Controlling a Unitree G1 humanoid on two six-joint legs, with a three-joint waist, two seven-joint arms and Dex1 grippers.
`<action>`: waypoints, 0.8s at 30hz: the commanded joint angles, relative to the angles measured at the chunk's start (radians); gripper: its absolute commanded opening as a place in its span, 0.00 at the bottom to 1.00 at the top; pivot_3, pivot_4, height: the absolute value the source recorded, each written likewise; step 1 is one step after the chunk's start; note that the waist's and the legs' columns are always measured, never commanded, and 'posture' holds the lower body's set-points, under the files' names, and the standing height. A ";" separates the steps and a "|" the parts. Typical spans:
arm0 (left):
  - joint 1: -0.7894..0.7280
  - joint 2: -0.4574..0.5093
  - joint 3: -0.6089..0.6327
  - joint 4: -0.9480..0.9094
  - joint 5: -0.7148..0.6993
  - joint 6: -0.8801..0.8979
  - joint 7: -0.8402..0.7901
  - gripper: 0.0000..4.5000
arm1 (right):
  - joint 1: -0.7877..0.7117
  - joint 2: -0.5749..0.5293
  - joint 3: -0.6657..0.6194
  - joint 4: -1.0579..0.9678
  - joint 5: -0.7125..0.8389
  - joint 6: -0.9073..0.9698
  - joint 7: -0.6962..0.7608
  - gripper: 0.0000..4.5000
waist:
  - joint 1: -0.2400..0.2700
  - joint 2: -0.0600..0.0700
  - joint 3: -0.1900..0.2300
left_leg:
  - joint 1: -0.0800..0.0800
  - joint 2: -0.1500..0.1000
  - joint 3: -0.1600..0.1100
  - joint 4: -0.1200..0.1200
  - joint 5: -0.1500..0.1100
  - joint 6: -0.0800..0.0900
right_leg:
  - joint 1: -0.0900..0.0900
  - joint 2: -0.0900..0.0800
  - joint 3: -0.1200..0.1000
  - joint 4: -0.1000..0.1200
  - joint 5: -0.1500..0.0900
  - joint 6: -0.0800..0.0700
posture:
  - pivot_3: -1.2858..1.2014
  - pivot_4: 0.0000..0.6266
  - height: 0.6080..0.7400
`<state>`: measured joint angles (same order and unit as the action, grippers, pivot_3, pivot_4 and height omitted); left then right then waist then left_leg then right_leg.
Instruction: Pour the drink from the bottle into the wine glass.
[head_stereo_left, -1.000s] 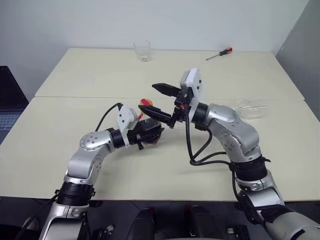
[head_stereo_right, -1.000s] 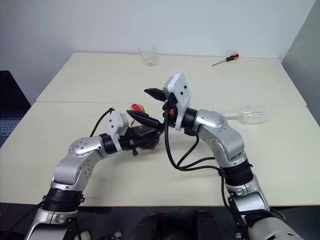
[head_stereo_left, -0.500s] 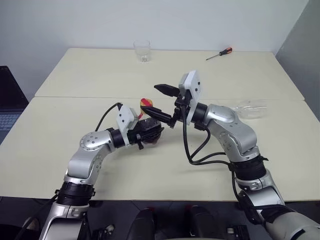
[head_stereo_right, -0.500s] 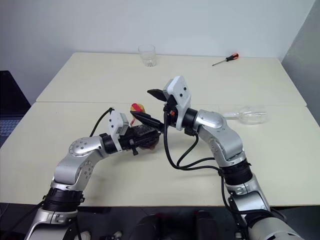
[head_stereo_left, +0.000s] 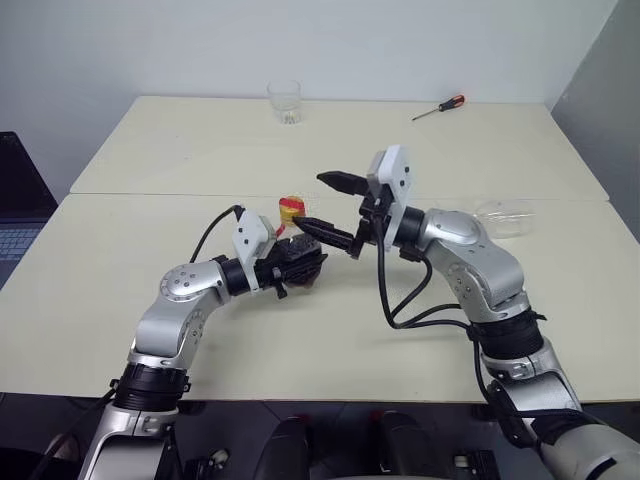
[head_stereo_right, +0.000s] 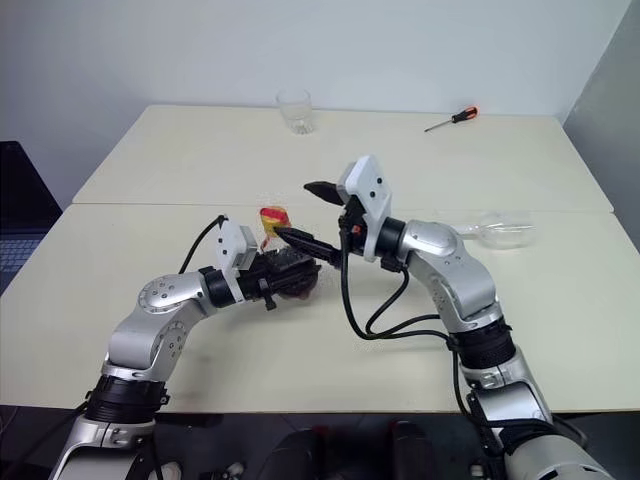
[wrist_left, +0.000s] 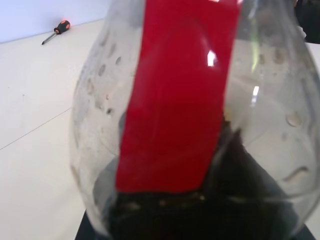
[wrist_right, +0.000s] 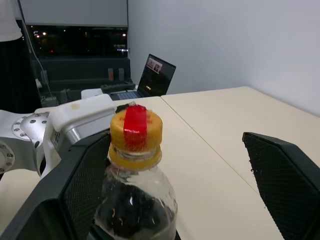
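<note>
The yellow cap (wrist_right: 136, 131) is off-centre in my open right gripper, near the gripper's lower finger. Next, my right gripper gets centred on the cap (head_stereo_left: 291, 207) before it pulls the cap off.
The bottle (head_stereo_left: 297, 262), clear and round-bellied with a red strip, stands over the table's middle with my left gripper (head_stereo_left: 300, 265) shut around its belly. The yellow cap (head_stereo_left: 290, 207), red tape across it, sticks up above the fingers. The dark drink (wrist_left: 200, 215) fills the bottle's lower part. My right gripper (head_stereo_left: 314, 201) hangs open just right of the cap, one finger above the other, touching nothing. In the right wrist view the cap (wrist_right: 136, 132) sits between its two spread fingers (wrist_right: 85, 190). The wine glass (head_stereo_left: 503, 217) seems to lie on its side at the right.
A short clear tumbler (head_stereo_left: 285, 101) stands at the table's far edge. A red-handled screwdriver (head_stereo_left: 440, 107) lies at the back right. A laptop (head_stereo_left: 14, 200) sits off the table's left side. A seam (head_stereo_left: 150, 195) runs across the table behind the bottle.
My right gripper has drawn a little to the right and rolled slightly, still open, uncovering the yellow cap. The left gripper and bottle have stayed put.
</note>
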<state>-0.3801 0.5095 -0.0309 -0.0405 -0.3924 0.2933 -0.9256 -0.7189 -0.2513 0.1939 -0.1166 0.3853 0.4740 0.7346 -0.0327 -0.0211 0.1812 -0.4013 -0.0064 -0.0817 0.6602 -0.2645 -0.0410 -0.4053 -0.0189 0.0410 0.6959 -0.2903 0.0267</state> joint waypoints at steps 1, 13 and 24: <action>-0.018 0.002 0.023 -0.042 -0.014 -0.029 -0.009 0.39 | -0.001 -0.020 -0.052 -0.023 0.008 0.001 -0.012 1.00 | 0.000 0.000 0.000 | 0.000 0.000 0.000 0.000 0.000 0.000 | 0.000 0.000 0.000 0.000 0.000 0.000 | 0.52 0.24 1.00; -0.028 0.001 0.022 -0.027 -0.012 -0.035 -0.016 0.39 | 0.042 -0.063 -0.084 -0.073 0.041 0.044 0.001 1.00 | 0.000 0.000 0.000 | 0.000 0.000 0.000 0.000 0.000 0.000 | 0.000 0.000 0.000 0.000 0.000 0.000 | 0.52 0.24 1.00; -0.037 0.003 0.023 -0.019 -0.010 -0.033 -0.021 0.39 | 0.068 -0.062 -0.134 -0.196 0.281 0.219 0.044 1.00 | 0.000 0.000 0.000 | 0.000 0.000 0.000 0.000 0.000 0.000 | 0.000 0.000 0.000 0.000 0.000 0.000 | 0.52 0.24 1.00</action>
<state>-0.3890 0.5094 -0.0313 -0.0395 -0.3928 0.2831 -0.9468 -0.6442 -0.3143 0.0785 -0.2715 0.6392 0.6888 0.7801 -0.0325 -0.0212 0.1812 -0.4014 -0.0063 -0.0817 0.6602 -0.2645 -0.0409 -0.4051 -0.0189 0.0411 0.6958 -0.2903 0.0268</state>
